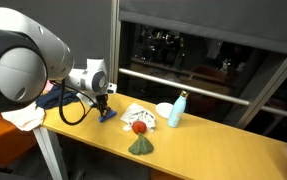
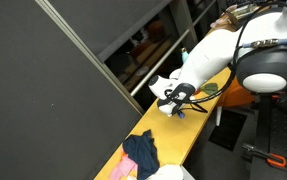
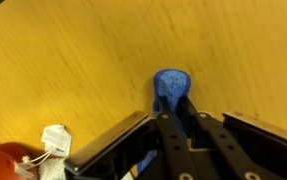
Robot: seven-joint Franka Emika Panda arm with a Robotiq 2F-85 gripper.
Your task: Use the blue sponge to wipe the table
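Note:
The white crumpled cloth (image 1: pixel 136 116) lies to the right of the blue sponge, so next my gripper wipes the sponge left across the open wood (image 1: pixel 71 121) toward the blue cloth.
The blue sponge (image 3: pixel 170 88) is pinched between my gripper's (image 3: pixel 173 108) fingers and pressed onto the wooden table (image 3: pixel 73 60) in the wrist view. In an exterior view the sponge (image 1: pixel 108 115) sits under my gripper (image 1: pixel 103 103) near the table's end. In an exterior view my gripper (image 2: pixel 179 100) is low over the table edge (image 2: pixel 168 145), and the sponge is hard to make out there.
A white crumpled cloth (image 1: pixel 136 114), a red object (image 1: pixel 139 127), a green cloth (image 1: pixel 141 146), a light blue bottle (image 1: pixel 178 108) and a white plate (image 1: pixel 164 110) lie further along the table. Blue and pink cloths (image 2: pixel 138 155) lie at the end.

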